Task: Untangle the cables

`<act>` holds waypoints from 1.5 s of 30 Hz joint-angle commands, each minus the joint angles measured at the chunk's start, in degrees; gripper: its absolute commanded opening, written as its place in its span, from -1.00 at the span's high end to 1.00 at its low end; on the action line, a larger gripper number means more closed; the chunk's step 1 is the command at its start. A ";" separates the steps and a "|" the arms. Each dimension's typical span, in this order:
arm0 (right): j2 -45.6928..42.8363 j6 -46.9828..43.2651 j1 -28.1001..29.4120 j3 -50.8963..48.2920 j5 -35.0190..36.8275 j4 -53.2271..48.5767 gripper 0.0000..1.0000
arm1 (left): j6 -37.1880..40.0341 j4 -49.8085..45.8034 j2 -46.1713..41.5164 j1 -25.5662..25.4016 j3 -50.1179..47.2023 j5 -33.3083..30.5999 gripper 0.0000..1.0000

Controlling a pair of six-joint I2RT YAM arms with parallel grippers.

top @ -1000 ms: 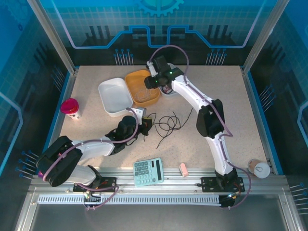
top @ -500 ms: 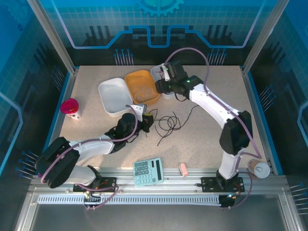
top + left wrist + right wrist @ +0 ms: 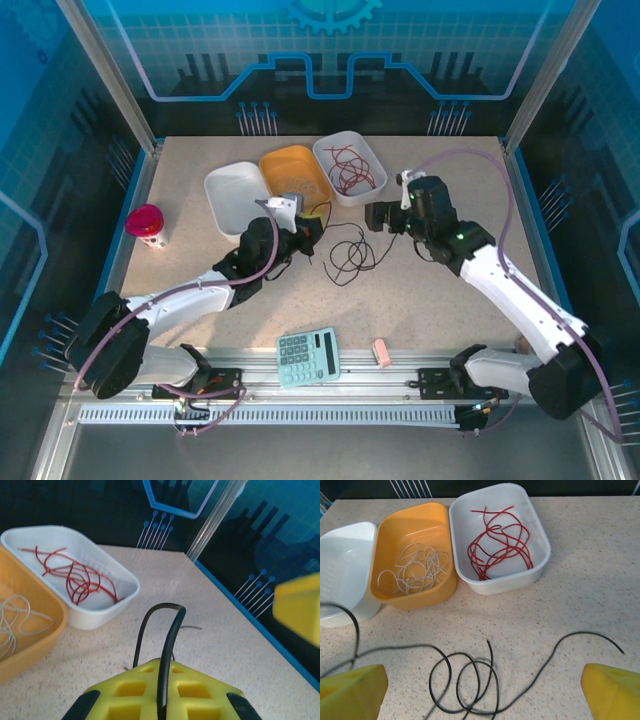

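The black cable in my left gripper trails over the tangle (image 3: pixel 444 658), so next my right gripper moves back while my left gripper pulls that cable into the empty white tray (image 3: pixel 236 199).
A loose tangle of black cables (image 3: pixel 347 256) (image 3: pixel 470 680) lies mid-table between my two grippers. My left gripper (image 3: pixel 307 236) (image 3: pixel 162 685) is shut on one black cable (image 3: pixel 161 630), which arches up out of its yellow pads. The right gripper (image 3: pixel 381 216) (image 3: pixel 482 700) stands wide open just right of the tangle, high over the table, holding nothing. Red cables (image 3: pixel 351 170) (image 3: pixel 497 545) lie in the back white tray (image 3: pixel 329 146) (image 3: pixel 540 565). Whitish cables (image 3: pixel 415 570) lie in the orange tray (image 3: pixel 274 159) (image 3: pixel 400 600).
An empty white tray (image 3: pixel 236 196) (image 3: pixel 342 555) sits left of the orange one. A red-lidded cup (image 3: pixel 146 223) stands at the left edge. A calculator (image 3: pixel 308 357) and a small pink block (image 3: pixel 381 351) lie near the front edge.
My right arm has swung from over the back trays to the right of the tangle, uncovering the tray of red cables. The left gripper moved a little farther back with its black cable.
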 commanded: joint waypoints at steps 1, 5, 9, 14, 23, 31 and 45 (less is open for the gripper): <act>-5.13 2.23 -1.64 -3.66 3.00 -0.56 -0.99 | -1.78 1.43 0.68 0.86 4.37 0.66 1.00; -12.14 5.12 -2.56 -9.74 6.60 -0.77 -0.99 | -3.41 -0.58 0.87 2.51 7.06 1.18 1.00; -20.61 8.80 -3.86 -17.01 8.95 1.16 -0.99 | -4.07 -3.33 -0.21 5.59 8.95 1.35 1.00; -29.75 10.37 -6.23 -22.21 7.94 2.31 -0.99 | -1.87 -9.70 -2.44 10.49 11.94 -0.27 1.00; -32.88 10.48 -7.88 -21.63 7.31 -2.26 -0.99 | 3.87 -18.40 -3.79 18.88 14.70 -7.46 1.00; -29.29 11.35 -8.06 -21.04 5.08 -1.35 -0.99 | 6.38 -20.39 -1.82 25.99 16.09 -11.12 1.00; -28.40 11.71 -8.30 -20.64 5.03 -1.55 -0.99 | 8.37 -22.13 7.80 31.92 21.11 -16.04 1.00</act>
